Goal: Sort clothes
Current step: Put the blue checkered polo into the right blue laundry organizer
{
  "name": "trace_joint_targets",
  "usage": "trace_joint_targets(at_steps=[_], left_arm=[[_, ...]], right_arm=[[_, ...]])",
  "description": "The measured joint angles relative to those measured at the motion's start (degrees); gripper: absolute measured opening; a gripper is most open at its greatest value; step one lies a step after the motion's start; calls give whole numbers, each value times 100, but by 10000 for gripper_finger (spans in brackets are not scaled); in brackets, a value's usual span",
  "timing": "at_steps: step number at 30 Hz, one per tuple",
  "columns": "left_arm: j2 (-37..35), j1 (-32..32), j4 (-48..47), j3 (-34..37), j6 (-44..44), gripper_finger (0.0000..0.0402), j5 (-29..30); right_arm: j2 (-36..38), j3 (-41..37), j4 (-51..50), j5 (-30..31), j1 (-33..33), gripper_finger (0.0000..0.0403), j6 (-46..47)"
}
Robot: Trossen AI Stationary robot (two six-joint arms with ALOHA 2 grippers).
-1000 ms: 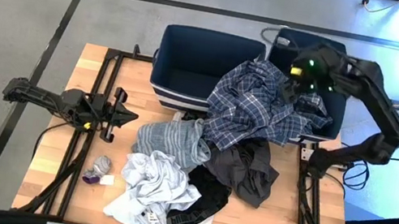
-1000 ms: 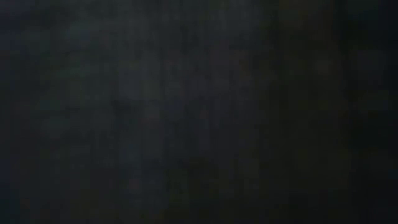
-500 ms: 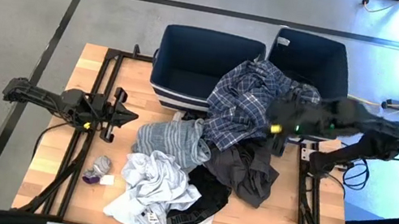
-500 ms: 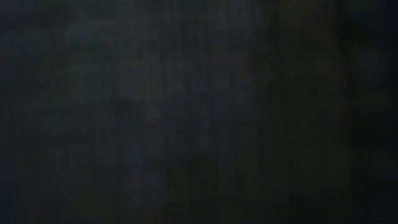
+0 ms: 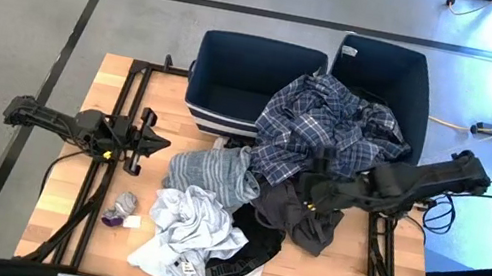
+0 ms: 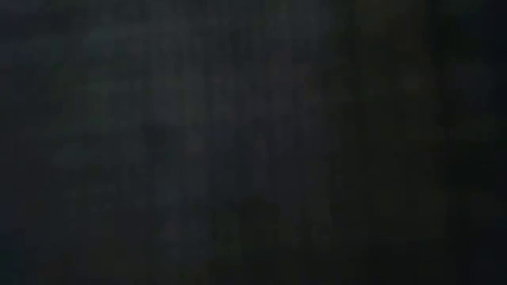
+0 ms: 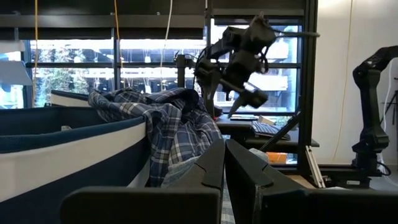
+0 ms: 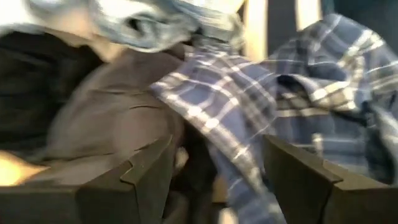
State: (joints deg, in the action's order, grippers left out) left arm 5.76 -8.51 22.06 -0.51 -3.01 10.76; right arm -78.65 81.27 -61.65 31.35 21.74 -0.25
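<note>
I expect the shirt (image 5: pixel 302 120) to come free and leave the dark grey garment behind when I lift, because the plaid shirt's loose edge (image 8: pixel 205 119) lies over that garment.
The clothes lie in a heap on the wooden table. The blue-white plaid shirt (image 5: pixel 328 132) hangs over the front rims of both navy bins and onto the heap; it also shows in the right wrist view (image 8: pixel 298 99). Below it lie a dark grey garment (image 5: pixel 298 218), a grey striped top (image 5: pixel 214 173), white pieces (image 5: pixel 184 229) and a black item (image 5: pixel 246 252). My right gripper (image 5: pixel 306 189) is open above the plaid shirt's near edge and the dark grey garment (image 8: pixel 106 118). My left gripper (image 5: pixel 159 139) is shut and empty at the table's left.
Two navy bins stand at the far edge, the left bin (image 5: pixel 238 66) and the right bin (image 5: pixel 390 67). A small grey and purple item (image 5: pixel 124 208) lies near the left of the heap. The low view is fully dark.
My right gripper has come from above the right bin down and toward the table's near edge and left, and now stands over the heap beside the plaid shirt's near edge. The clothes have kept their places.
</note>
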Motion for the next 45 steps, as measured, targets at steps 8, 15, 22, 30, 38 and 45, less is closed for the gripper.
trace_joint_targets(at_steps=[8, 15, 22, 30, 38, 45], left_arm=[[1, 0, 0, 0, 0, 4, 1], [2, 0, -3, 0, 0, 4, -1], [0, 0, 7, 0, -91, 4, 34], [2, 0, 2, 0, -87, 4, 57], [2, 0, 0, 0, -85, 4, 57], [1, 0, -2, 0, -85, 4, 56]], right_arm=[[-2, -580, 196, 603, -9, 243, -326], [0, -1225, 728, 1408, -86, 243, -581], [0, -1785, 1904, 1849, -466, 243, -1035], [0, -2004, 2497, 2008, -873, 242, -1245], [0, -2006, 2584, 2104, -987, 134, -1216], [0, -1712, 2362, 2831, -975, 13, -1222]])
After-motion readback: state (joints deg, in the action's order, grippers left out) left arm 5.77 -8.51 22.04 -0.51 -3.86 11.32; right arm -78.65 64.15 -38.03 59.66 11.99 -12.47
